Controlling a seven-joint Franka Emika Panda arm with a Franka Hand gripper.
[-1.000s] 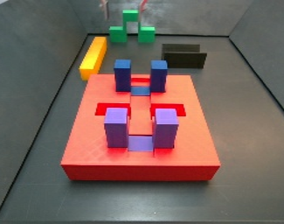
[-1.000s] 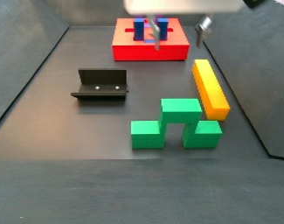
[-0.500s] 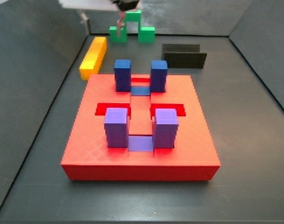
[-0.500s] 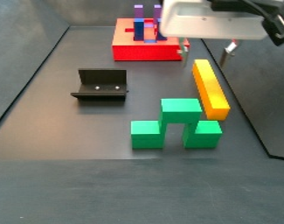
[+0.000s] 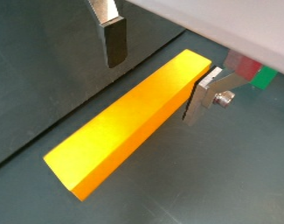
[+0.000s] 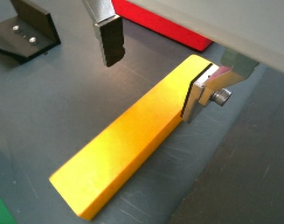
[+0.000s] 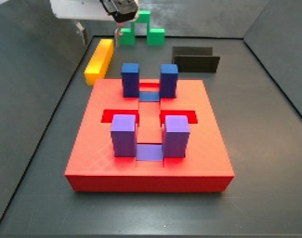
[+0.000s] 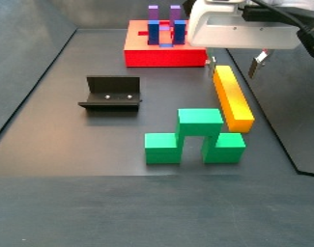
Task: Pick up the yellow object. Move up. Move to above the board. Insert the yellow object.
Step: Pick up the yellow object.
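Observation:
A straight lane (image 7: 150, 122) lies between the paired blue and purple posts, so the yellow object (image 7: 99, 61) should go in lengthwise along that lane when the robot's gripper inserts it.
The yellow object (image 8: 232, 96) is a long bar lying flat on the dark floor beside the red board (image 8: 153, 58); both side views show it (image 7: 99, 59). My gripper (image 8: 238, 62) hangs open above the bar's middle. In both wrist views the bar (image 5: 132, 118) (image 6: 138, 131) runs away from the gripper (image 5: 158, 68) (image 6: 154, 66). One finger (image 5: 203, 96) stands at the bar's side edge, the other finger (image 5: 113, 39) is well off over bare floor. Nothing is held. The board (image 7: 103, 153) carries blue and purple posts.
The dark fixture (image 8: 111, 94) (image 7: 197, 59) (image 6: 25, 31) stands on the floor away from the bar. Green blocks (image 8: 191, 135) (image 7: 138, 30) sit close to the bar's far end. Grey walls ring the floor.
The gripper has travelled from over the floor beside the yellow bar to over the bar's middle and come lower. Nothing on the floor has moved.

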